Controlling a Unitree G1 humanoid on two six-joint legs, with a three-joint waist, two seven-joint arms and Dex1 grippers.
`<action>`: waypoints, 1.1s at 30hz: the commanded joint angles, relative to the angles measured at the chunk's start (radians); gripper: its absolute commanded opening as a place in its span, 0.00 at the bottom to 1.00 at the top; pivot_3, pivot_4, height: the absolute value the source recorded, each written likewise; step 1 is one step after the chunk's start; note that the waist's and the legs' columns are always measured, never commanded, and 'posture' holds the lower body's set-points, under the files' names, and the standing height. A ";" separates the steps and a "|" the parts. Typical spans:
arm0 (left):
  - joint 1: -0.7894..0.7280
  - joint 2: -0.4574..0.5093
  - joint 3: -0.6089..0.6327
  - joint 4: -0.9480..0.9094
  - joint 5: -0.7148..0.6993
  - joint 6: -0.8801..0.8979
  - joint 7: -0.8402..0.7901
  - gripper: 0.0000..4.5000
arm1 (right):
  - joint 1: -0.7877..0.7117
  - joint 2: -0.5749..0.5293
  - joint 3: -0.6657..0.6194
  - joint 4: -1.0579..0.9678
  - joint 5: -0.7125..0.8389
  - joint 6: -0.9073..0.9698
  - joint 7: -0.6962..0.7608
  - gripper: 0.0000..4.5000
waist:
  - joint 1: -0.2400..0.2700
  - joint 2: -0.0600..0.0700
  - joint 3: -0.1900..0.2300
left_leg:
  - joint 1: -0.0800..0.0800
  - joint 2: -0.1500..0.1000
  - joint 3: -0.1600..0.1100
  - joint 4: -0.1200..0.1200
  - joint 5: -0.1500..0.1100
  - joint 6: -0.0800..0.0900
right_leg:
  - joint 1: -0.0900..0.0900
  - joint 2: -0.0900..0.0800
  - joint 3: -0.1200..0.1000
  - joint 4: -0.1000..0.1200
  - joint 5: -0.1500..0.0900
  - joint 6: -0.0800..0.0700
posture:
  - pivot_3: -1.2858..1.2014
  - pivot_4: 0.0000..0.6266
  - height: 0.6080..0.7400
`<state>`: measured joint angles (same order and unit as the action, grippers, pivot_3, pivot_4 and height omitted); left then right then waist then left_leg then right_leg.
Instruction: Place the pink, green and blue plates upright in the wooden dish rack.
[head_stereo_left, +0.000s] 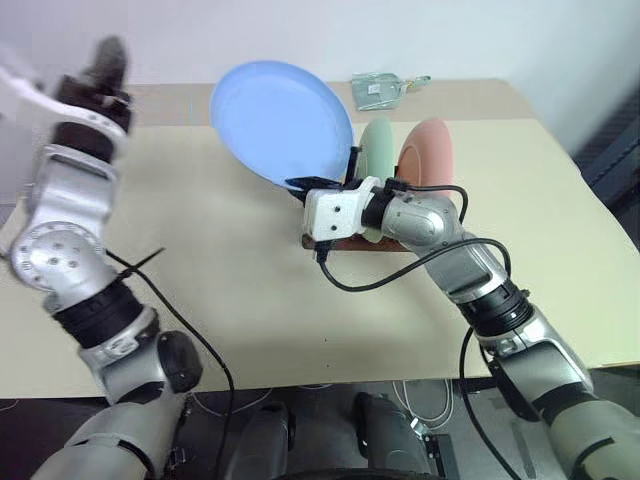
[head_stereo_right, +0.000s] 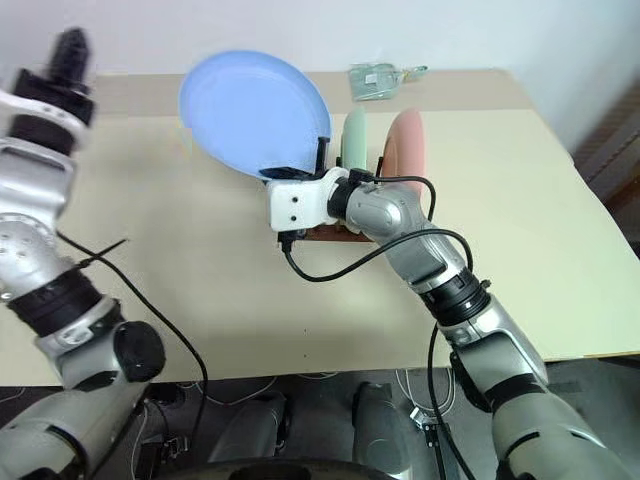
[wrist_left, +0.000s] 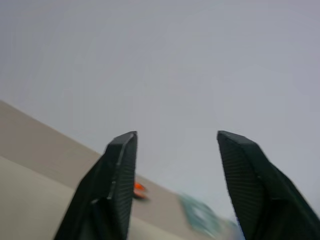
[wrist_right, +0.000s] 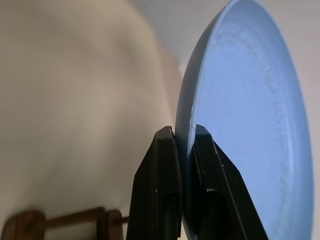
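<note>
My right gripper is holding the blue plate's lower rim (head_stereo_left: 278, 180), so next I swing the gripper up and turn the plate's free edge (head_stereo_left: 258, 64) down toward the empty slot of the rack.
My right gripper (wrist_right: 185, 131) is shut on the lower rim of the blue plate (head_stereo_left: 280, 120), which is held up on edge above the table, just left of the wooden dish rack (head_stereo_left: 345, 243). The green plate (head_stereo_left: 377, 148) and the pink plate (head_stereo_left: 430, 150) stand upright side by side in the rack, mostly behind my right wrist. A piece of the rack's rail (wrist_right: 30, 222) lies below the right gripper's fingers. My left gripper (wrist_left: 175, 137) is raised high at the far left (head_stereo_left: 105, 60), open and holding nothing, well away from the plates.
A clear plastic item (head_stereo_left: 378, 90) lies at the back of the beige table (head_stereo_left: 220, 260), beyond the rack. Black cables hang from both forearms. The table's right edge runs near a dark object at the far right.
</note>
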<state>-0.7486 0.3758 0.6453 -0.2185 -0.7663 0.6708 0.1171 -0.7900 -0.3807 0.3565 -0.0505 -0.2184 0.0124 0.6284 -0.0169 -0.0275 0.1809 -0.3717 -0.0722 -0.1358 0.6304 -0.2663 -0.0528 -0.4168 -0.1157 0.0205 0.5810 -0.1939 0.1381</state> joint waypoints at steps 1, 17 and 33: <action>0.161 0.092 -0.117 0.036 0.182 -0.131 -0.141 0.57 | -0.009 0.125 -0.192 -0.193 0.307 0.249 -0.022 0.00 | 0.000 0.001 0.000 | 0.000 0.000 0.000 0.000 0.000 0.000 | 0.000 0.000 0.000 0.000 0.000 0.000 | 0.52 0.24 1.00; 0.608 0.119 -0.581 -0.047 0.425 -0.340 -0.566 0.57 | 0.036 0.548 -0.665 -0.475 1.215 1.068 -0.798 0.00 | -0.001 0.004 -0.002 | -0.002 0.002 0.000 -0.004 -0.001 0.003 | -0.008 0.002 0.001 0.003 0.003 -0.006 | 0.52 0.24 1.00; 0.673 0.161 -0.719 -0.153 0.449 -0.259 -0.728 0.57 | -0.017 0.442 -0.631 -0.354 1.493 1.024 -1.072 0.00 | -0.003 0.006 -0.001 | -0.002 0.003 0.000 -0.003 -0.001 0.004 | -0.008 0.003 0.001 0.003 0.002 -0.006 | 0.52 0.24 1.00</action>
<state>-0.0733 0.5387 -0.0735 -0.3281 -0.3158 0.4097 -0.6076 -0.7823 0.0688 -0.2935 -0.3995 1.2458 1.0598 -0.4348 -0.0198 -0.0215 0.1797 -0.3738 -0.0692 -0.1358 0.6273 -0.2675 -0.0490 -0.4244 -0.1126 0.0214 0.5839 -0.1916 0.1322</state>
